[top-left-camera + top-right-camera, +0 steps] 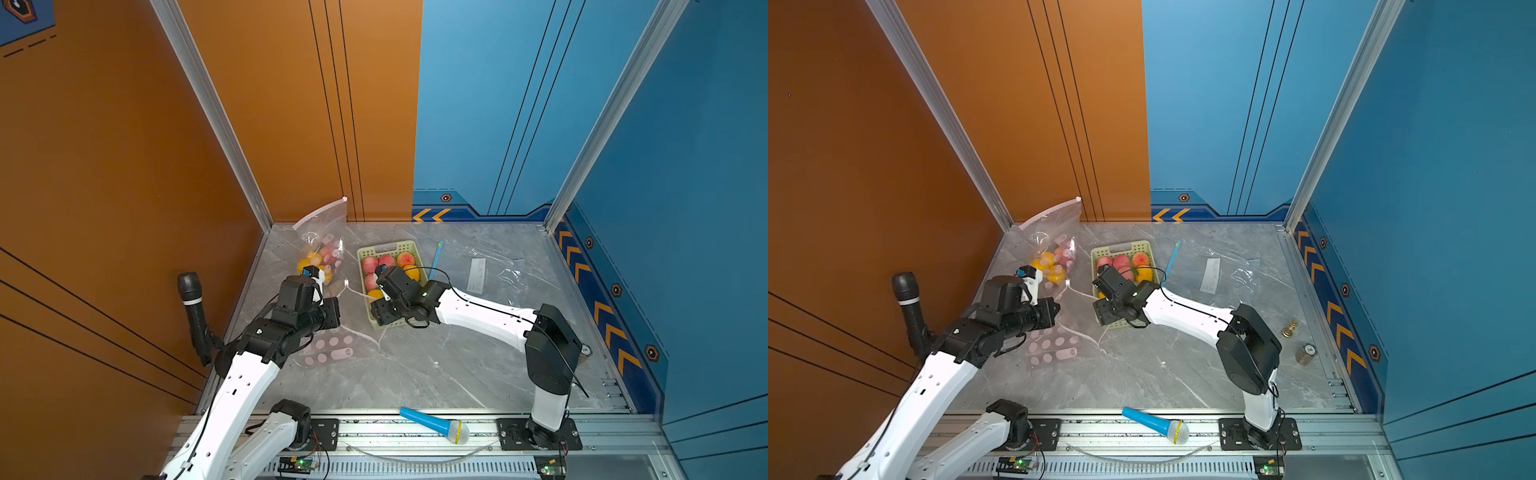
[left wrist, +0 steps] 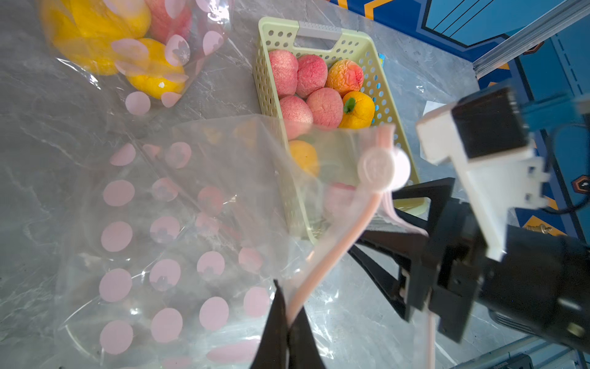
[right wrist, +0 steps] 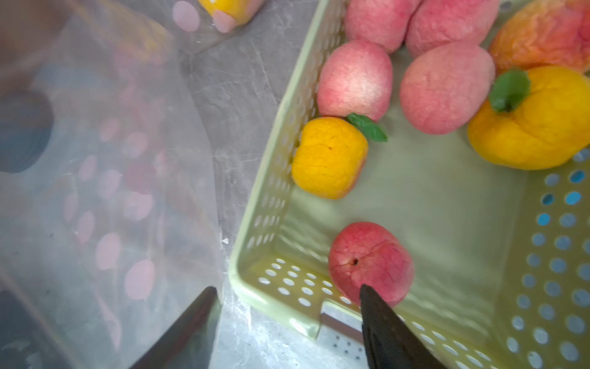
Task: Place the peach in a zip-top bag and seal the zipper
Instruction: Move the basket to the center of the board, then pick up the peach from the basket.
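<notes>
I expect the bag (image 1: pixel 330 350) to stay open when I lower the red peach inside, because the pink rim (image 1: pixel 359 333) is wide open in my left gripper's hold.
A clear zip-top bag (image 2: pixel 178 230) with pink dots lies on the table left of the basket (image 2: pixel 319 30). Its pink zipper rim is lifted, and the round slider (image 2: pixel 381 167) sits at the raised end. My left gripper (image 2: pixel 289 306) is shut on that pink rim. Several pink and yellow peaches (image 1: pixel 386 262) lie in the pale green basket (image 1: pixel 388 247). My right gripper (image 3: pixel 287 289) is open and straddles the basket's near corner. One finger is outside by the bag (image 3: pixel 111 191); the other is above the near rim, higher than a red peach (image 3: pixel 373 258). Nothing is between its fingers.
A second dotted bag (image 1: pixel 320 253) holding fruit leans at the back left corner. A flat clear bag (image 1: pixel 494 266) and a blue stick (image 1: pixel 436 257) lie right of the basket. A black microphone (image 1: pixel 193 307) stands left; a blue one (image 1: pixel 434 424) lies on the front rail.
</notes>
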You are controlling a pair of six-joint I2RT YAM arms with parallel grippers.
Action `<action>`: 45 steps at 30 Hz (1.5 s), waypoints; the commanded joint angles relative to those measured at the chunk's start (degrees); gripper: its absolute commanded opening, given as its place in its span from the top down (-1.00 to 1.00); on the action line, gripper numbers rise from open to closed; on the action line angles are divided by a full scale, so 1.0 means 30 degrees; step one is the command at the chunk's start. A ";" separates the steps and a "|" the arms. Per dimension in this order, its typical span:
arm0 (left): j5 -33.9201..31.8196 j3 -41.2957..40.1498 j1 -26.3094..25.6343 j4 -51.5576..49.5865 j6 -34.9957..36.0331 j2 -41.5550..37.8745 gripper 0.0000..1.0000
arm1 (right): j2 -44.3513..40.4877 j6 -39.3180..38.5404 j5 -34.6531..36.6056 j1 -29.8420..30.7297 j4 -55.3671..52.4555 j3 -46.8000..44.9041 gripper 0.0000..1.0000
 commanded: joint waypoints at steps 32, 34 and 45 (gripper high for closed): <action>0.0841 -0.0556 0.1401 0.2493 0.0164 0.2042 1.00 | 0.5786 -0.2166 -0.2914 -0.3396 -0.8481 0.6089 -0.64; 0.0811 -0.0558 0.1391 0.2517 0.0129 0.2014 1.00 | 0.6083 -0.2137 -0.3176 -0.3357 -0.8476 0.6089 -0.60; 0.0996 -0.0717 0.1395 0.2861 -0.0299 0.1961 1.00 | 0.7243 -0.2295 -0.3290 -0.3378 -0.8556 0.6203 -0.23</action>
